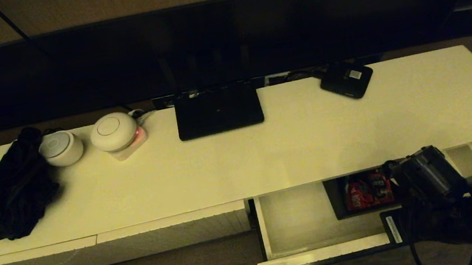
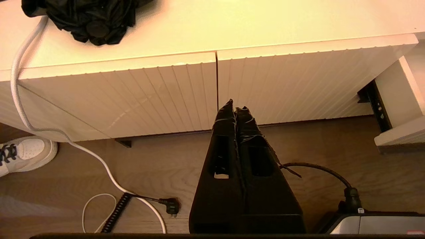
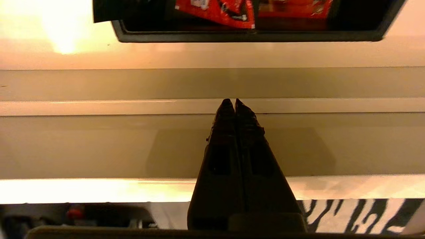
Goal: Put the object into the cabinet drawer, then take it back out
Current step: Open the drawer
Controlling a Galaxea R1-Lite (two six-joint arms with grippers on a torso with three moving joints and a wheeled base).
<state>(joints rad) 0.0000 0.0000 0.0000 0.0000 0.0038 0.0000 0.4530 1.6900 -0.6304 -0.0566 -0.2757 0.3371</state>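
The black box's back (image 1: 357,176) is under the top of the cabinet, so next my right gripper pulls the drawer's front side (image 1: 324,254) out more and only then reaches for the black box.
The wide cabinet drawer (image 1: 293,223) stands pulled out, its pale floor bare on the left. The object, a black box (image 1: 365,193) with red packets, lies inside at the drawer's back middle. My right arm (image 1: 429,180) hangs over the drawer's right end and covers the box's right edge. In the right wrist view my right gripper (image 3: 235,101) is shut and empty. It is above the drawer's front wall (image 3: 132,106), a short way short of the box (image 3: 249,35). My left gripper (image 2: 235,109) is shut and empty, low in front of the closed ribbed fronts (image 2: 149,96).
On the cabinet top sit a flat black router (image 1: 218,109), a small black device with a white label (image 1: 346,79), two white round devices (image 1: 113,131), and a black cloth (image 1: 11,194). White and black cables (image 2: 99,166) and a shoe (image 2: 23,152) lie on the floor.
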